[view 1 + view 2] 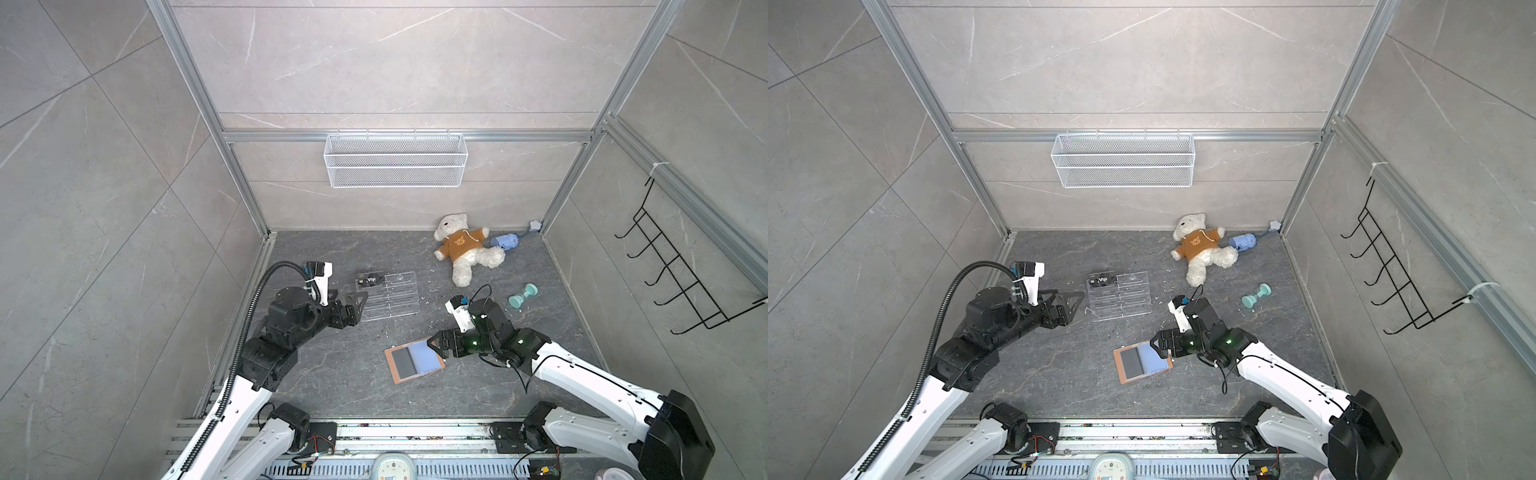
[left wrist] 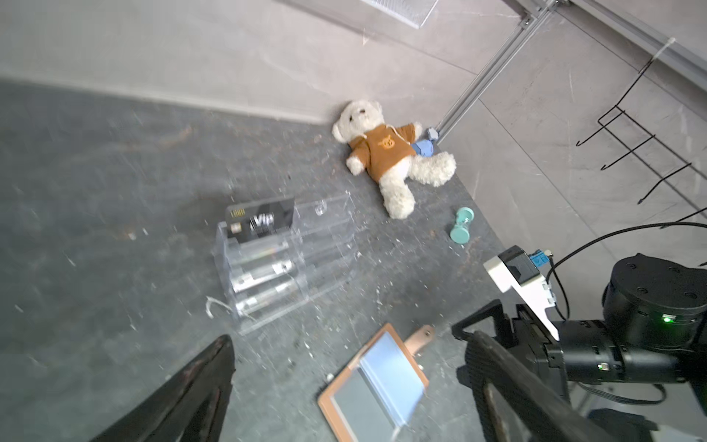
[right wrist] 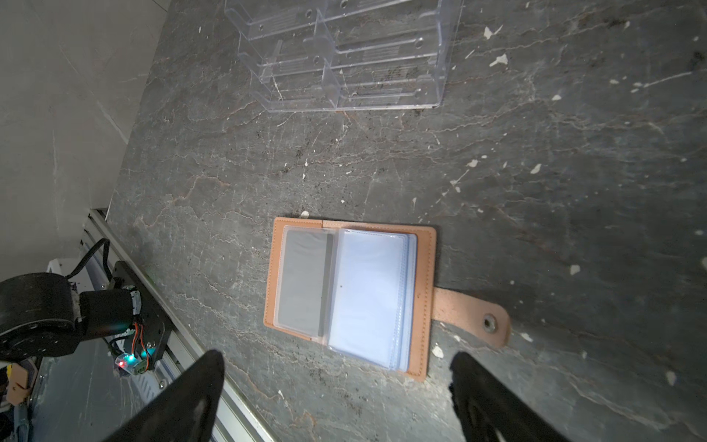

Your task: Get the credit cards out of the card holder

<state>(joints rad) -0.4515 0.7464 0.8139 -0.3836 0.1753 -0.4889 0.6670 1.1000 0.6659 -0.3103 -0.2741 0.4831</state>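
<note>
I should steady the open card holder (image 1: 414, 360), which lies loose under my right gripper, by pinching the cover edge (image 1: 390, 367) opposite the strap tab with my left gripper.
The tan card holder (image 1: 391, 362) (image 3: 424, 268) lies open on the dark floor, pale blue sleeves up, its strap tab (image 3: 474, 317) sticking out. A dark grey credit card (image 3: 304, 283) shows through one sleeve. Another black credit card (image 1: 370, 280) (image 2: 262, 222) with white "Vip" lettering stands in the back tier of a clear acrylic rack (image 1: 390, 297). My right gripper (image 1: 435, 348) (image 3: 336, 356) hovers open over the holder's strap side, holding nothing. My left gripper (image 1: 362, 306) (image 2: 350, 338) is open and empty beside the rack's left edge.
A white teddy bear (image 1: 461, 249) in an orange shirt, a blue toy (image 1: 505, 242) and a teal dumbbell (image 1: 523, 296) lie at the back right. A white wire basket (image 1: 395, 160) hangs on the back wall, black hooks (image 1: 673, 270) on the right wall.
</note>
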